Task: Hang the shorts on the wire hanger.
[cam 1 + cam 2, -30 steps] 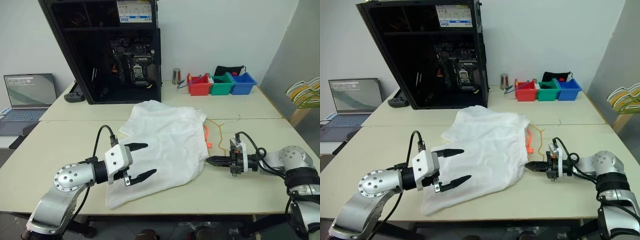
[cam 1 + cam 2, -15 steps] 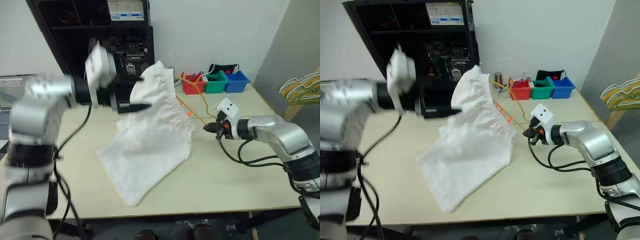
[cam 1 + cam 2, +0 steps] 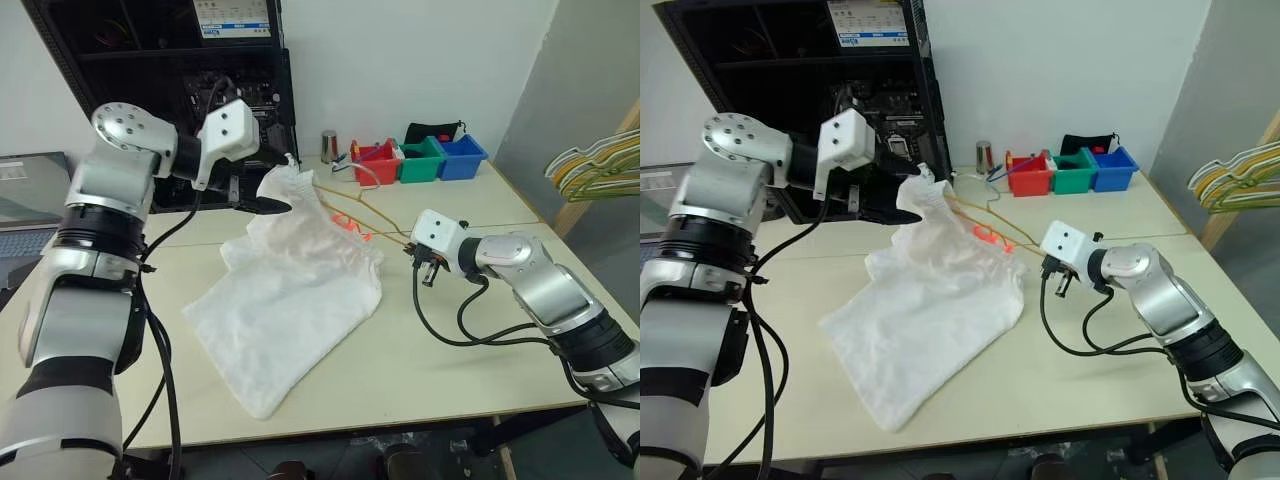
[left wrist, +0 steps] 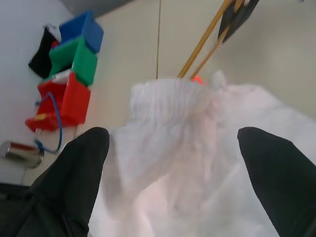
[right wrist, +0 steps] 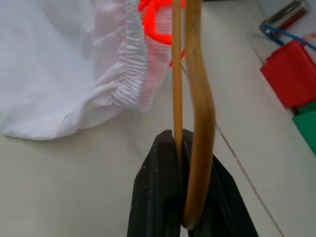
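Note:
I am about to pull the waistband (image 3: 289, 184) over the hanger. Its edge is gathered in small ribs (image 4: 162, 101), so I expect the waistband to stretch into a wide opening as I pull.
The white shorts (image 3: 290, 300) lie partly on the table, their gathered waistband raised toward the computer case. The thin tan wire hanger (image 3: 370, 215) runs from my right gripper (image 3: 413, 250) up into that raised waistband, beside a red cord (image 5: 158, 19). In the right wrist view my right gripper (image 5: 174, 143) is shut on the hanger (image 5: 197, 74), with the shorts (image 5: 59, 64) just beyond. My left gripper (image 3: 906, 194) hovers at the raised waistband, open. In the left wrist view its black fingers (image 4: 84, 158) stand wide apart with the shorts (image 4: 187, 128) between and beyond them.
A black open computer case (image 3: 160, 60) stands behind the shorts. Red (image 3: 372, 165), green (image 3: 420, 160) and blue (image 3: 462, 155) bins and a metal can (image 3: 328, 145) sit at the back. A laptop (image 3: 20, 185) is at far left. Coloured hangers (image 3: 590, 165) hang at right.
My left arm has swung up and away from me, gripper still open. My right gripper has rolled and lifted the hanger, raising the shorts' waistband off the table. The camera has shifted.

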Action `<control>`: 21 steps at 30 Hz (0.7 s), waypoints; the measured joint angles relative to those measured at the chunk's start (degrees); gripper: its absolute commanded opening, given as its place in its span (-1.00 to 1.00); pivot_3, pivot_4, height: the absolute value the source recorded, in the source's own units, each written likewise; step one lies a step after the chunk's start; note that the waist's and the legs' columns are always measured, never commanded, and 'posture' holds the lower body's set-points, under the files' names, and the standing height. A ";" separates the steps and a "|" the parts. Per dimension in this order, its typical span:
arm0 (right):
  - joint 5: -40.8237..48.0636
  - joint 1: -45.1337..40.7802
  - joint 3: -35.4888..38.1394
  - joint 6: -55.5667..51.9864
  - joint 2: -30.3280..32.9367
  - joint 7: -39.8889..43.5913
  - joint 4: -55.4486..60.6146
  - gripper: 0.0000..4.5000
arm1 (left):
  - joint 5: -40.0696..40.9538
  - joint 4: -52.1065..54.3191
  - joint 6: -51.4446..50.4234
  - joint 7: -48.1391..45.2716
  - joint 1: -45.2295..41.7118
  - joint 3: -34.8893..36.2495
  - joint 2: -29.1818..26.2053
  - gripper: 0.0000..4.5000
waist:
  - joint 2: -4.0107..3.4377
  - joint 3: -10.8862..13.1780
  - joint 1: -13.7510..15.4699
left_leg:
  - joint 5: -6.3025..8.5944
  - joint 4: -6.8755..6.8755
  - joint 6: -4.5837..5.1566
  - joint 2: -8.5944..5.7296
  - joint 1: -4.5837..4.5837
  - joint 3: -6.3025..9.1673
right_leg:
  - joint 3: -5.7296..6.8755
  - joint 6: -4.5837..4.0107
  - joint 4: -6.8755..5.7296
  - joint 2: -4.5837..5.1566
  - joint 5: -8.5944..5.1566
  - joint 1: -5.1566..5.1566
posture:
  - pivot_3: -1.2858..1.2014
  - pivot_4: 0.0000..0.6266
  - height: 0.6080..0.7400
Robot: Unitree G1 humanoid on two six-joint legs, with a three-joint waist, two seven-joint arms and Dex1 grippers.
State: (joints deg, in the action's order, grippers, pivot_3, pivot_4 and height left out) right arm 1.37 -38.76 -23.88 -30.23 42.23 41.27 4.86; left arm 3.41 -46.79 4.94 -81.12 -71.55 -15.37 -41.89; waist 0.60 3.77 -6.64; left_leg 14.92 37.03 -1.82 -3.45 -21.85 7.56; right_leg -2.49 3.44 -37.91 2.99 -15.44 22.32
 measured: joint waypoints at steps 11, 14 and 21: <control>-7.68 1.17 0.03 1.55 -0.47 0.07 3.02 -1.00 | -8.57 -9.18 17.76 0.39 -1.62 -2.29 4.75 0.68 | 0.01 -0.01 -2.16 | 0.00 0.01 0.00 -0.06 0.00 0.02 | -0.02 0.01 -0.10 0.08 0.01 0.00 | -0.13 -1.00 1.00; -9.59 1.18 0.03 1.82 -0.39 0.18 3.15 -1.00 | -10.99 -10.16 20.14 0.99 -1.31 -2.86 4.75 0.39 | 0.01 -0.01 -3.19 | 0.00 0.01 0.01 -0.06 0.01 0.03 | -0.01 0.01 -0.12 0.08 0.02 0.00 | -0.13 -1.00 1.00; -13.13 1.18 0.02 2.99 -0.69 1.21 3.76 -1.00 | -15.28 -12.71 24.34 5.90 -1.26 -3.31 6.20 -0.29 | 0.02 -0.02 -4.75 | -0.01 0.04 0.04 -0.06 0.03 0.11 | 0.04 0.05 -0.21 0.09 0.03 -0.02 | -0.14 -1.00 1.00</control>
State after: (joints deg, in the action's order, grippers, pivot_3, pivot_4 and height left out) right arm -11.76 -37.58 -23.87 -27.25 41.55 42.48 8.61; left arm -11.87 -59.51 29.27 -75.22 -72.81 -18.68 -35.69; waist 0.62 3.76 -11.39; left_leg 14.91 37.07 -1.78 -3.51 -21.82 7.67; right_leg -2.45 3.50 -38.12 3.08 -15.41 22.30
